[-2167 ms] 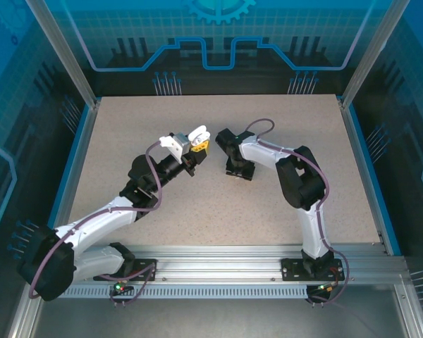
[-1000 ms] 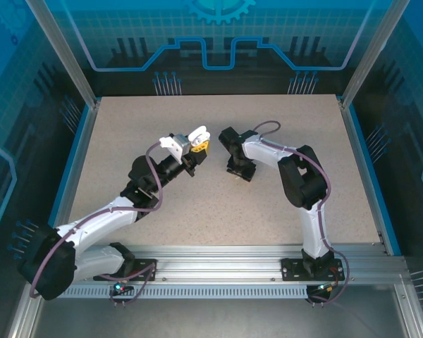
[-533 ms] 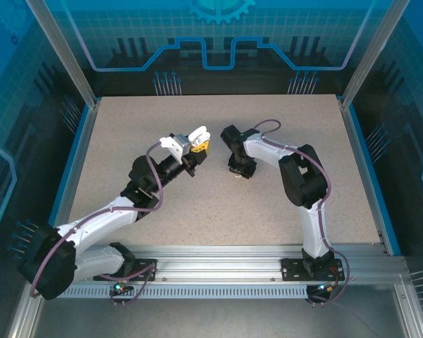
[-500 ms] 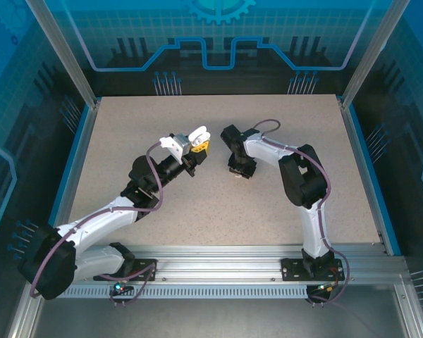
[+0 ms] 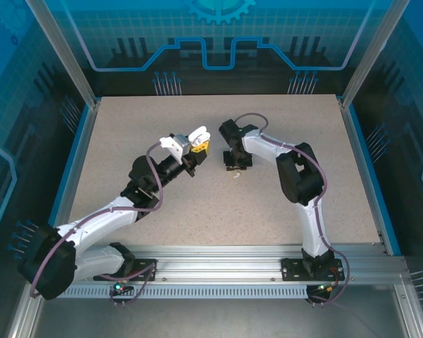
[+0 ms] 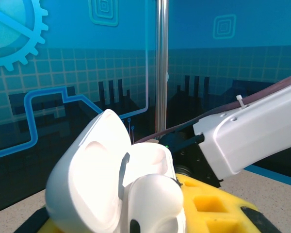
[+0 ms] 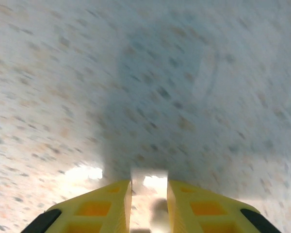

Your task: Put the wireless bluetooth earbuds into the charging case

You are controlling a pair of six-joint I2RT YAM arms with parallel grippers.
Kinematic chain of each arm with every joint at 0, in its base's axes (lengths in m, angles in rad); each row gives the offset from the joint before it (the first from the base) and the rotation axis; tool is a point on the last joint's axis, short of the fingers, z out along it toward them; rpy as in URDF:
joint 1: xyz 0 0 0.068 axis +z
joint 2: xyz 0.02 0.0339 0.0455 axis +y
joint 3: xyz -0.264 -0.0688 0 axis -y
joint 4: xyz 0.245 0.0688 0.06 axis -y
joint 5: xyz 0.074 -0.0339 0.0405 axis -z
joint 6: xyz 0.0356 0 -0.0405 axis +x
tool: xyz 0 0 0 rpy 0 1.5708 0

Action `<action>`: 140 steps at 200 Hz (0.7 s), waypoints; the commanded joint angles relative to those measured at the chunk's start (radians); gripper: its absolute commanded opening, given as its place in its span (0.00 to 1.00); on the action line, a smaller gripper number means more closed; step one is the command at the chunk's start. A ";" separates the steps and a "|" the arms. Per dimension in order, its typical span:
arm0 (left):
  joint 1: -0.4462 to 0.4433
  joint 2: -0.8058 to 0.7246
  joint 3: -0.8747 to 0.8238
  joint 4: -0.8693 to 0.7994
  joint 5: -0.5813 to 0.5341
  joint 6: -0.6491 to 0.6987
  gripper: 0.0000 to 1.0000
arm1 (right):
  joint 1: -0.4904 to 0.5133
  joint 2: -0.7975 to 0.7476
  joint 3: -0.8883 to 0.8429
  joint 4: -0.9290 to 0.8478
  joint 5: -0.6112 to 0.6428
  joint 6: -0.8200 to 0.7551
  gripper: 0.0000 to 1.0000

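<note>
The earbud (image 5: 236,174) lies at the near side of the gap of my right gripper's fingertips (image 7: 148,193), and the gap shows table. I should open, turn and close around the earbud's head.
The white charging case (image 5: 197,134) is held above the table with its lid open, and my left gripper (image 5: 200,143) is shut on it. In the left wrist view the case (image 6: 136,194) bulks large, the hollow lid swung left, and a yellow finger (image 6: 218,208) shows beside it. My right gripper (image 5: 233,163) points down at the table just right of the case. Its yellow fingers (image 7: 106,204) stand close together with nothing between them, the table below (image 7: 149,178) blurred by motion. A tiny pale piece (image 5: 234,174) lies on the table just in front of that gripper.
The speckled beige table (image 5: 282,120) is walled by blue panels and aluminium posts (image 5: 62,53). My right arm (image 5: 296,176) arches over the table's right half, and the left arm (image 5: 120,204) reaches in from the near left. A metal rail (image 5: 218,271) runs along the near edge.
My right gripper has moved back and slightly left from its low spot on the table. A tiny pale piece now shows where it stood. The left arm and the case have not moved.
</note>
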 commanded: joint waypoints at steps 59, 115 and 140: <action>0.004 -0.035 -0.008 0.040 -0.004 -0.011 0.00 | -0.003 -0.033 0.017 -0.005 0.027 0.023 0.54; 0.005 -0.033 -0.011 0.046 -0.002 -0.017 0.00 | 0.005 -0.134 -0.152 0.035 0.042 0.524 0.59; 0.006 -0.024 -0.011 0.052 -0.001 -0.019 0.00 | 0.017 -0.126 -0.125 0.004 0.072 0.620 0.59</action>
